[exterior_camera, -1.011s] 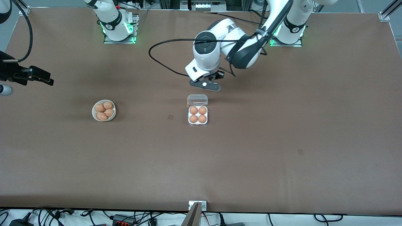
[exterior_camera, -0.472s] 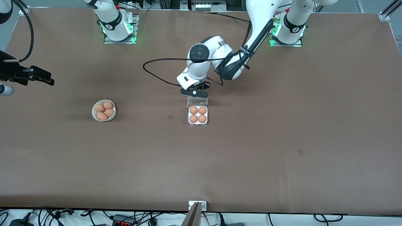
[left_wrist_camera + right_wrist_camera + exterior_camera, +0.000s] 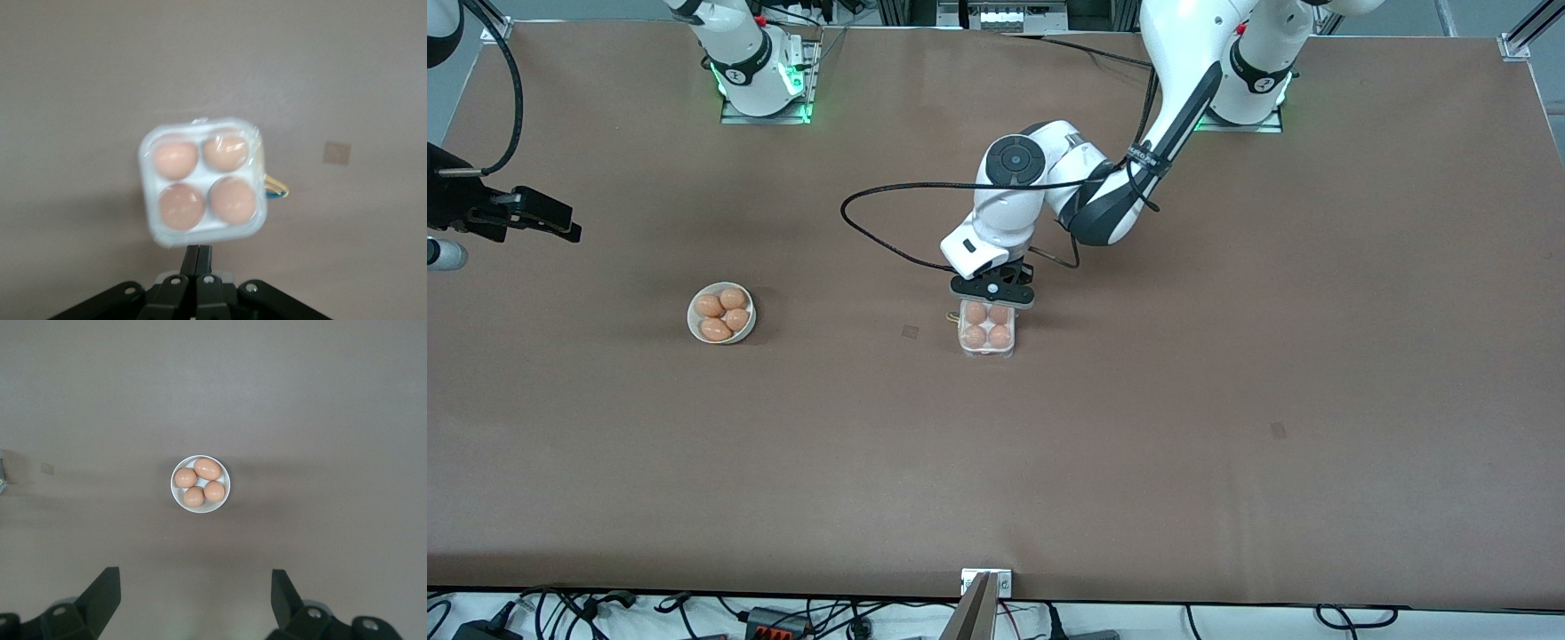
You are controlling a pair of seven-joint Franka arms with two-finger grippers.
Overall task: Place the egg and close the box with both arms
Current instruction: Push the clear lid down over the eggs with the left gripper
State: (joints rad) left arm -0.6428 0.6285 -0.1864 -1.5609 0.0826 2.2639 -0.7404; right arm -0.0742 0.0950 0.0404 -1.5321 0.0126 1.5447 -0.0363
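I should keep pulling my left gripper back over the free table [image 3: 1120, 293] until it clears the box, and then open it, because the clear lid [image 3: 987, 334] is down over the box's eggs.
The box [image 3: 987, 342] is a small whitish-grey carton mid-table. It holds four tan-orange eggs [image 3: 975, 336], and its clear lid lies folded down over them. My left gripper [image 3: 992, 296] is shut and empty, low over the carton's edge that is farther from the front camera. In the left wrist view the shut fingertips [image 3: 199, 252] sit right at the box's [image 3: 200, 235] rim, with the eggs [image 3: 181, 205] under the glossy lid. My right gripper [image 3: 560, 227] waits open and empty high over the right arm's end of the table; it also shows in the right wrist view [image 3: 195, 573].
A round white bowl [image 3: 691, 316] with four more eggs stands toward the right arm's end and shows in the right wrist view [image 3: 200, 509]. A small yellow-blue loop [image 3: 277, 188] lies against the carton. A small square mark [image 3: 910, 332] is on the table beside it.
My left gripper came down and toward the front camera, onto the carton. The clear lid, which stood open before, now lies folded over the eggs. The right arm has not moved.
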